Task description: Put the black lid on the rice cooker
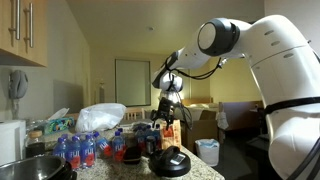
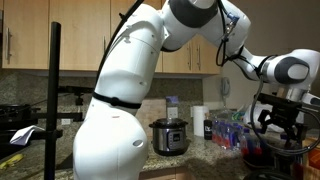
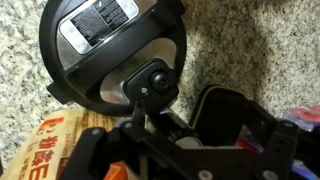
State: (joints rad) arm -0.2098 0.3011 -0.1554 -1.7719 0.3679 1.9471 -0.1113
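The orange-printed box and black container (image 3: 220, 114) are under my gripper, so I should move over the black lid and turn my fingers across its handle (image 3: 120, 50) before going down.
The black lid (image 3: 105, 50) lies flat on the speckled counter. It is round and glossy, with a raised knob and a silver label panel, and fills the upper left of the wrist view. In an exterior view the lid (image 1: 170, 161) sits at the counter's front. My gripper (image 1: 168, 116) hangs above and just behind it, apart from it. The jaws (image 3: 180, 150) look open and hold nothing. The rice cooker (image 1: 35, 168), a dark pot with a shiny rim, stands at the near left corner. The gripper also shows at the right of an exterior view (image 2: 280, 125).
Several blue-capped water bottles (image 1: 80, 148) and a white plastic bag (image 1: 100, 118) crowd the counter between pot and lid. An orange-printed box (image 3: 40, 150) and a black container (image 3: 225, 115) lie under the gripper. A silver pressure cooker (image 2: 170, 136) stands by the wall.
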